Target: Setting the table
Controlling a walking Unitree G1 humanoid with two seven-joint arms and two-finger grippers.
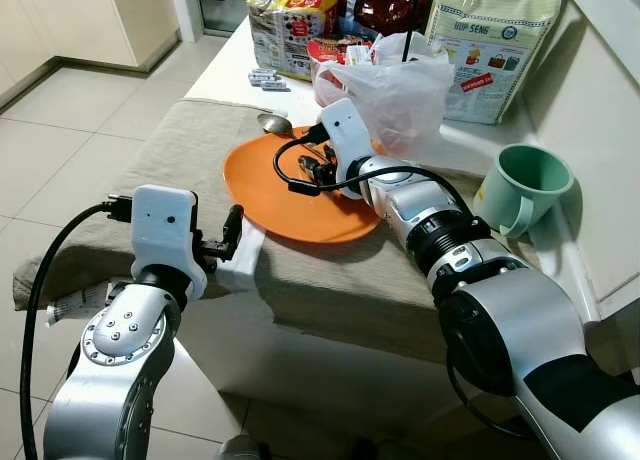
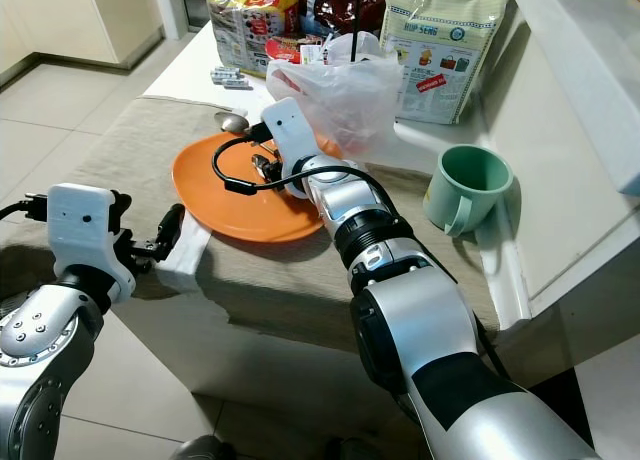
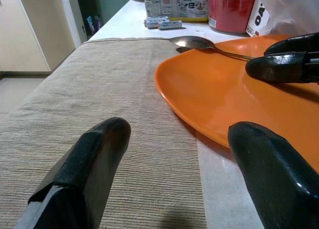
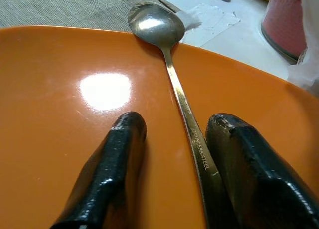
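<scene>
The steel spoon's handle [image 4: 195, 139] lies lengthwise between the fingers of my right gripper, so the steel spoon will stick out in front, bowl first, when I lift it.
An orange plate [image 1: 262, 198] lies on a beige cloth [image 1: 150, 170] over the table. A steel spoon [image 4: 154, 22] rests with its bowl over the plate's far rim and its handle running back onto the plate. My right gripper [image 4: 177, 123] is low over the plate and open, its fingers astride the handle, which lies close against one finger [image 4: 249, 164]. My left gripper [image 3: 174, 139] is open at the table's near edge, just short of the plate rim [image 3: 179, 104], above a white napkin [image 1: 240, 265].
A green mug [image 1: 525, 185] stands to the right of the plate. Behind the plate sit a white plastic bag [image 1: 395, 95], snack packs [image 1: 290, 20], a large paper sack [image 1: 495, 35] and a red tub [image 3: 229, 10]. Tiled floor lies to the left.
</scene>
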